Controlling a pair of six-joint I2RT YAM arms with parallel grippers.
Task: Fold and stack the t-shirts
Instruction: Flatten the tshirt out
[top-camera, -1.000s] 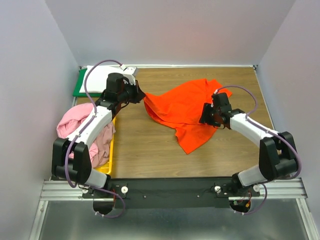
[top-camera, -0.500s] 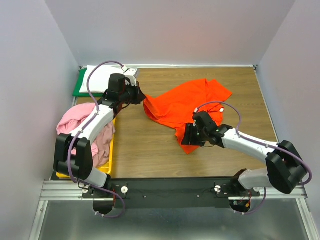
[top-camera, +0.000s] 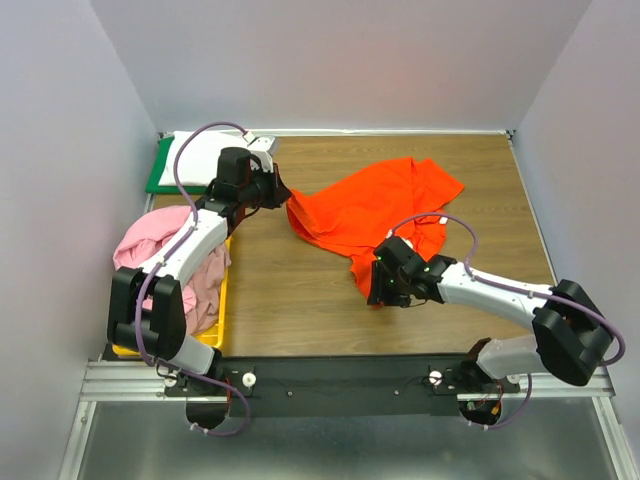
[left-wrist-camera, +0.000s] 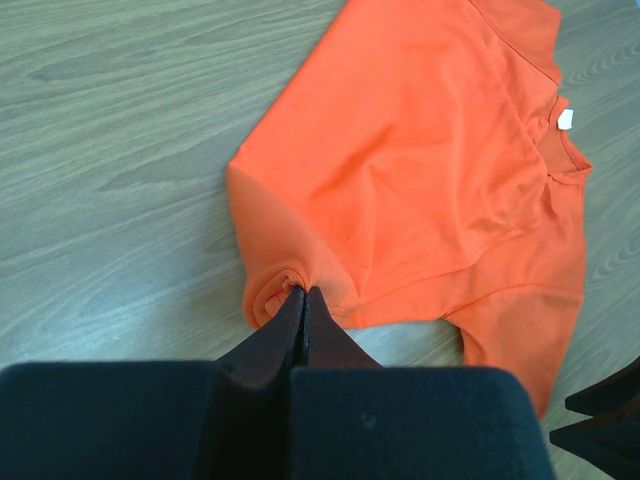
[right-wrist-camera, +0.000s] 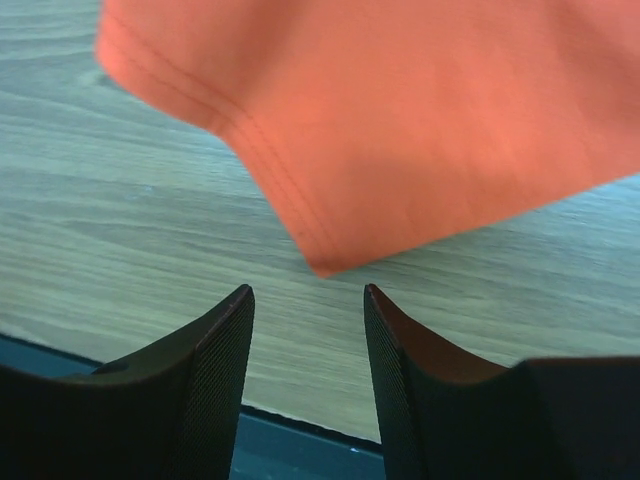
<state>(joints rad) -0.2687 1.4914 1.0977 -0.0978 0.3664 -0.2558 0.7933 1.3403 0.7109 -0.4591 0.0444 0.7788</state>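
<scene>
Next, my left gripper opens, takes hold of the t-shirt's near edge (top-camera: 324, 243) and pulls it toward the yellow bin, because the orange t-shirt's hem (top-camera: 296, 208) is bunched up in my left gripper's fingers.
The bright orange t-shirt (top-camera: 372, 205) lies spread and crumpled on the wooden table. My left gripper (top-camera: 283, 196) is shut on a bunched edge of it at its left side; the wrist view shows the closed tips (left-wrist-camera: 302, 293) pinching the orange cloth (left-wrist-camera: 420, 160). My right gripper (top-camera: 379, 291) is open and empty, hovering at the shirt's near lower corner (right-wrist-camera: 320, 262), which lies just beyond the fingertips (right-wrist-camera: 308, 292). A white shirt (top-camera: 210, 150) lies folded on the green board. Light pink (top-camera: 150, 235) and mauve-pink (top-camera: 205, 285) shirts are piled in the yellow bin.
The yellow bin (top-camera: 222, 300) stands at the left edge beside the left arm. The green board (top-camera: 160, 172) sits at the back left corner. Grey walls close the table on three sides. The table's near edge shows in the right wrist view (right-wrist-camera: 120, 358).
My right gripper has moved from the shirt's right side toward the near lower corner of the shirt. The left gripper has kept its hold and barely moved.
</scene>
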